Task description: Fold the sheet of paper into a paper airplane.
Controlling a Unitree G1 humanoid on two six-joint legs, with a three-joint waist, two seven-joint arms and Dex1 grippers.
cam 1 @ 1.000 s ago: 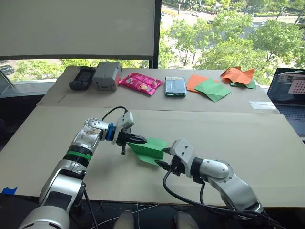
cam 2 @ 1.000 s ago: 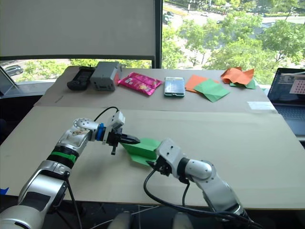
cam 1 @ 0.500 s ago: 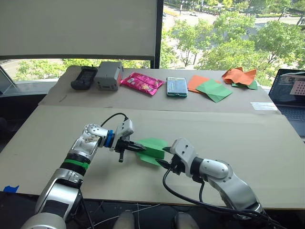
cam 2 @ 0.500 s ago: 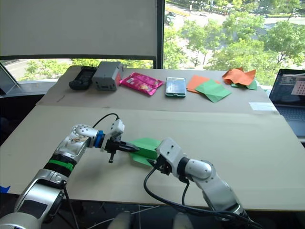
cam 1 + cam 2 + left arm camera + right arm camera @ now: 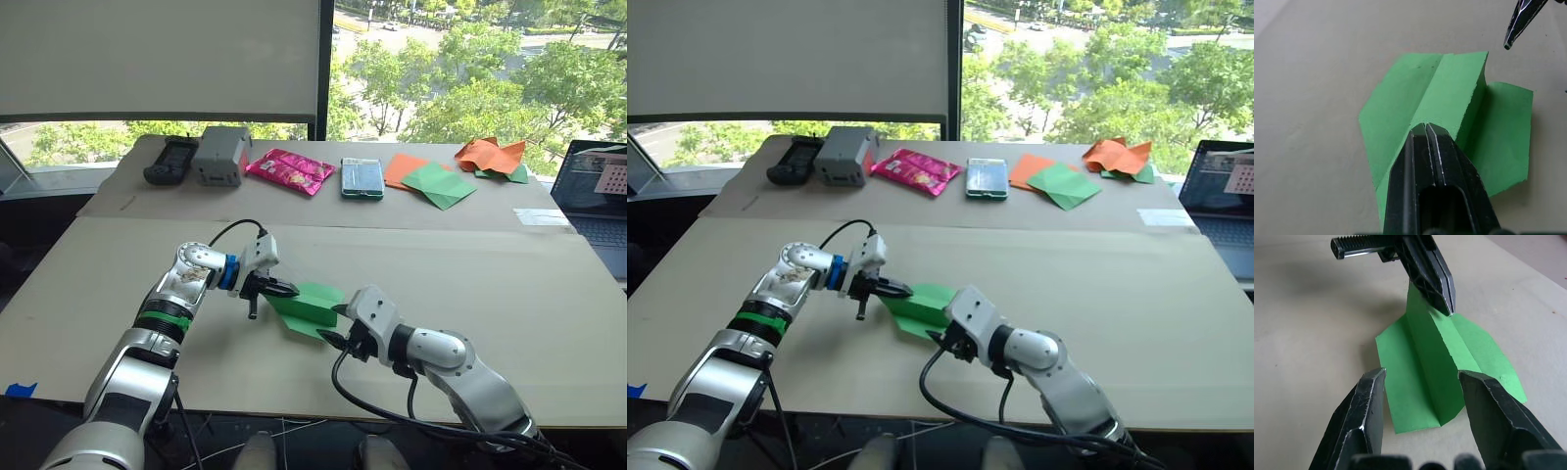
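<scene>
The wings of the paper will collapse into a narrow layered piece when I fold them, because straight creases run beside the paper's raised centre.
The sheet of paper, bright green, lies mid-table folded into a paper airplane wedge with a raised centre crease and two wings. My left gripper is shut over the paper beside the crease at the end nearer my left side, with nothing pinched. My right gripper is open at the opposite end, its fingers spread wide just short of the wedge's edge and not touching it. One right fingertip hangs above the paper.
On the rear table strip sit a black device, a grey box, a pink packet, a teal phone, flat orange and green sheets and crumpled orange paper. A laptop stands far right.
The left gripper dipped toward the table half a second ago and has risen slightly again, still shut but not holding the crease. The right gripper has barely moved.
</scene>
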